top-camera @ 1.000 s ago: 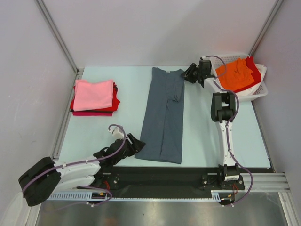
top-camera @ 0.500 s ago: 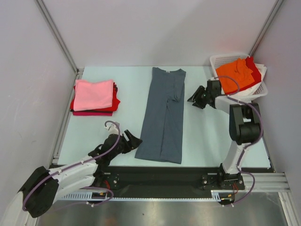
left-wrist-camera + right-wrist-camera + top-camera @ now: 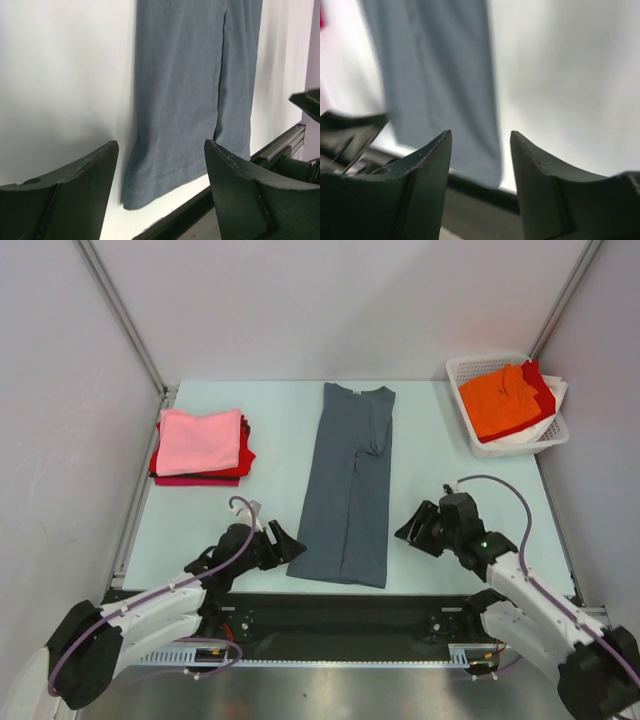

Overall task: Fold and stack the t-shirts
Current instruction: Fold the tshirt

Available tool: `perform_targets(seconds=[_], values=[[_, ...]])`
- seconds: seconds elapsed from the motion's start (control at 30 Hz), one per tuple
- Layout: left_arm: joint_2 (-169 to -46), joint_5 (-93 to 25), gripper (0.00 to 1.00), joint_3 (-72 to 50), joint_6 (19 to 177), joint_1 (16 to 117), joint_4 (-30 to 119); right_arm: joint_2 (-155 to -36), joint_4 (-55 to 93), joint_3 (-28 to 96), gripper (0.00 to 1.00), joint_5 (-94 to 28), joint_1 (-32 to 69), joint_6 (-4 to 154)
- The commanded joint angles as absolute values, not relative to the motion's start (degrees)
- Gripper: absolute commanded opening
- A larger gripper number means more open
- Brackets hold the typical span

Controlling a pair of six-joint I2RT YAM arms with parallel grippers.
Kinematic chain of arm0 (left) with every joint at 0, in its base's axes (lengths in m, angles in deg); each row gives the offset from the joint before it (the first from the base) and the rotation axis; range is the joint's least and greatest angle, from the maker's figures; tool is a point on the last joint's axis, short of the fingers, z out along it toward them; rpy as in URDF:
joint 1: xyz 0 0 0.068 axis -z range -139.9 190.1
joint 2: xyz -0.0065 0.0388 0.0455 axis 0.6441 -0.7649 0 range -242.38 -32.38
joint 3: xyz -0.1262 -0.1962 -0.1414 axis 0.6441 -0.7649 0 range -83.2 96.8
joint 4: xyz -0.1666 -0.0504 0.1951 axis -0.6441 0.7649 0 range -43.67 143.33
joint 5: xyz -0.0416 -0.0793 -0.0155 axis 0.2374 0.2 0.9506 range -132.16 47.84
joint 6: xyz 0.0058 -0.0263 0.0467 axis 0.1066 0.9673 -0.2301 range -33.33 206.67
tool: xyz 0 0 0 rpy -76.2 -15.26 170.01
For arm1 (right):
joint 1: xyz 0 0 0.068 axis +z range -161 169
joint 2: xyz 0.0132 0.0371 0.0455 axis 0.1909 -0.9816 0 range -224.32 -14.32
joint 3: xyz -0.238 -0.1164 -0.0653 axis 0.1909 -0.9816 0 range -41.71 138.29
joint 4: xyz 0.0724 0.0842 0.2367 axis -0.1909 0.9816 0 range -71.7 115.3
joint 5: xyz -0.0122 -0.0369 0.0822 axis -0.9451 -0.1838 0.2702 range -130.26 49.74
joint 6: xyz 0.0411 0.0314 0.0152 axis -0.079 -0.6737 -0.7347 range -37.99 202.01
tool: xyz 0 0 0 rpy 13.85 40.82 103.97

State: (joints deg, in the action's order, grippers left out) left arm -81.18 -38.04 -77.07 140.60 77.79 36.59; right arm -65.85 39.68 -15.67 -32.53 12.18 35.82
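Note:
I can see the t-shirt's side flaps lying flat along its middle line (image 3: pixel 350 510), so I expect the t-shirt's near hem (image 3: pixel 338 581) to bring them over still tucked when I fold it.
A slate blue-grey t-shirt (image 3: pixel 350 485) lies folded into a long strip down the middle of the table, collar at the far end. Its near hem shows in the left wrist view (image 3: pixel 165 175) and the right wrist view (image 3: pixel 470 145). My left gripper (image 3: pixel 283 543) is open just left of the hem's near-left corner, with nothing between its fingers. My right gripper (image 3: pixel 412 526) is open a little to the right of the strip's near-right edge, also empty. A stack of folded t-shirts (image 3: pixel 200 445), pink on top of red and magenta, sits at the left.
A white lattice basket (image 3: pixel 548 440) at the far right corner holds orange, red and white shirts (image 3: pixel 500 400). The black rail of the arm bases (image 3: pixel 350 615) runs along the near table edge, close under the shirt's hem.
My right arm has swung from the far end by the collar down to the near-right side of the shirt, jaws widening. My left gripper has opened wider and shifted slightly beside the hem corner.

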Motion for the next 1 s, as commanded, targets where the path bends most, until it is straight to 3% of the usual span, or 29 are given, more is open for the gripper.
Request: perform_targets(seconds=[0.0, 0.3, 0.43, 0.83, 0.9, 0.97], values=[[-79.8, -37.3, 0.77, -78.5, 137.7, 77.5, 45.9, -58.2, 44.9, -18.9, 0.56, -33.6, 17.5, 27.8], [-71.9, -37.1, 0.76, -77.4, 136.6, 77.5, 58.7, -66.0, 46.9, -17.9, 0.49, -39.6, 34.0, 20.3], [-72.4, -36.4, 0.74, -77.9, 137.3, 77.5, 59.1, -67.8, 45.2, -18.5, 0.42, -40.3, 34.9, 18.5], [-75.4, -34.4, 0.72, -78.2, 137.6, 77.6, 57.1, -73.1, 38.3, -21.7, 0.37, -36.6, 36.7, 17.5], [-75.4, -34.5, 0.72, -78.4, 137.5, 77.5, 57.1, -73.9, 37.8, -21.6, 0.32, -37.0, 36.9, 17.4], [-75.4, -34.2, 0.71, -78.5, 137.5, 77.5, 57.1, -74.6, 38.5, -21.1, 0.19, -36.9, 36.9, 17.6]])
